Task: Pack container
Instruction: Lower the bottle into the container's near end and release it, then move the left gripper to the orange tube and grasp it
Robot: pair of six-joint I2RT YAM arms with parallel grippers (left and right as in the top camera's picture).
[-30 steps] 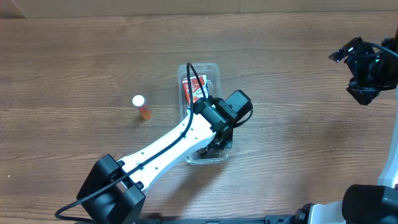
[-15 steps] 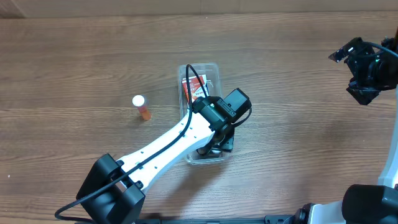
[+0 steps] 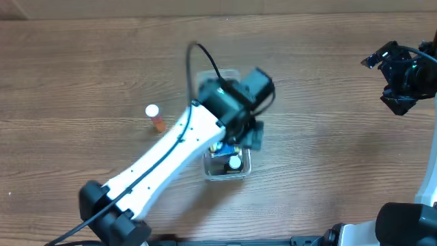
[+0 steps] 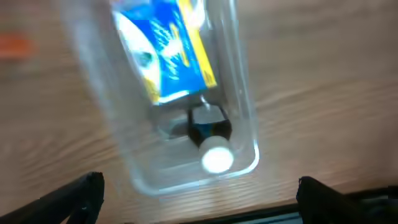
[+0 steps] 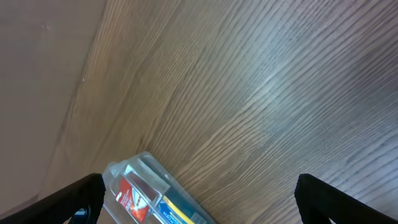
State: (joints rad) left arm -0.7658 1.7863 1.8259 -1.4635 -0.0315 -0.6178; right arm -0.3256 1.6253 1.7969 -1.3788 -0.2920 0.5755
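Note:
My open left gripper should keep going toward the orange bottle (image 3: 159,124) until its fingers close at the cap (image 3: 152,110), because the bottle stands clear of the container with its white cap up.
The container (image 3: 244,171), a long clear tub, lies mid-table. In the left wrist view it (image 4: 247,118) holds a blue and yellow box (image 4: 166,56) and, at its near end, a small dark bottle with a white cap (image 4: 215,155). A red box (image 5: 132,196) lies at its far end. My left gripper (image 4: 200,202) hangs open and empty above the near end, one dark finger (image 4: 78,198) at each side of the view. In the overhead view it (image 3: 247,134) is blurred over the tub's middle. My right gripper (image 3: 399,72) stands open and empty at the far right, away from the tub.
An orange bottle with a white cap (image 3: 155,117) stands on the wood table (image 3: 328,157), left of the tub. The left arm (image 3: 164,160) slants from the front left edge up over the tub.
My left gripper has opened, leaving the small white-capped bottle in the tub's near end, and has risen and pulled back toward the tub's middle. The right arm has stayed still.

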